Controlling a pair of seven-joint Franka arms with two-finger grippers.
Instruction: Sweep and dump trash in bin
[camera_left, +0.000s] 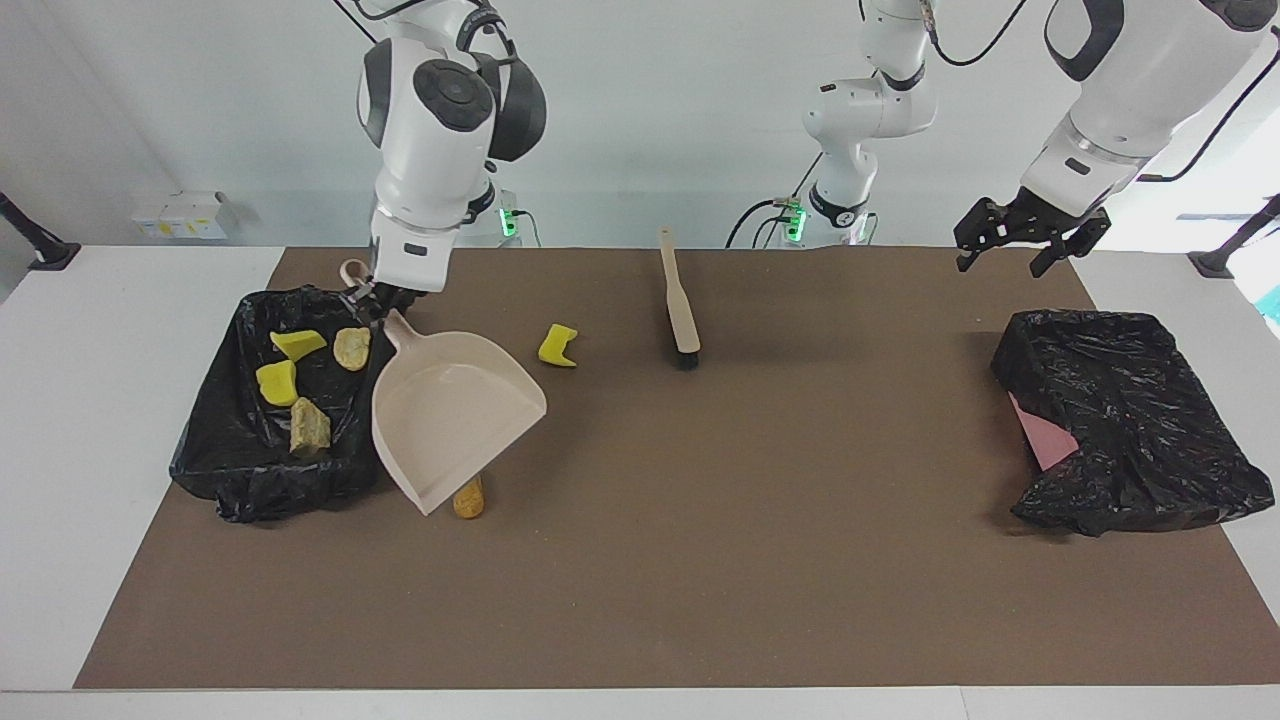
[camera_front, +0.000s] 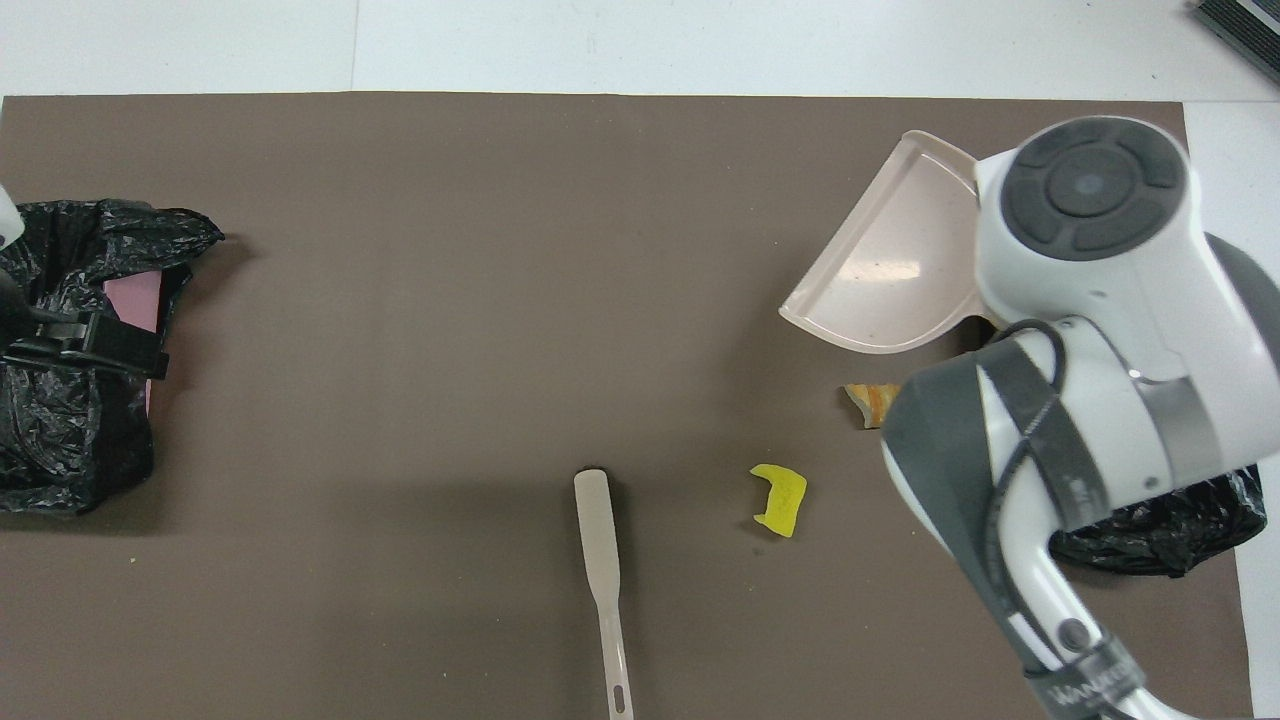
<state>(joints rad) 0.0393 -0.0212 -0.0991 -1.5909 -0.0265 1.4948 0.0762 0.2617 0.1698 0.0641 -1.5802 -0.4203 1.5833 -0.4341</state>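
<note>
A raised rim (camera_front: 885, 349) curves round the beige dustpan (camera_front: 897, 254), so I expect the swept scraps to stay inside when I carry the dustpan with my left gripper.
My right gripper (camera_left: 368, 300) is shut on the handle of the beige dustpan (camera_left: 450, 405), which it holds tilted and empty beside the black-bagged bin (camera_left: 215, 470) at the right arm's end of the table. The dustpan also shows in the overhead view (camera_front: 890, 270). Several scraps lie in that bin, among them yellow sponge chunks (camera_left: 298, 343) and tan lumps (camera_left: 310, 428). A yellow sponge chunk (camera_left: 558, 345) (camera_front: 780, 497) lies on the mat. An orange lump (camera_left: 468, 497) (camera_front: 872, 402) lies by the dustpan's lip. The brush (camera_left: 680, 305) (camera_front: 603, 560) lies free mid-table. My left gripper (camera_left: 1000, 267) waits open and empty.
A second black-bagged bin (camera_left: 1130, 430) (camera_front: 70, 430) with its pink side showing past the bag stands at the left arm's end, below my left gripper (camera_front: 90, 340). The brown mat (camera_left: 760, 520) covers the table. My right arm hides its bin in the overhead view.
</note>
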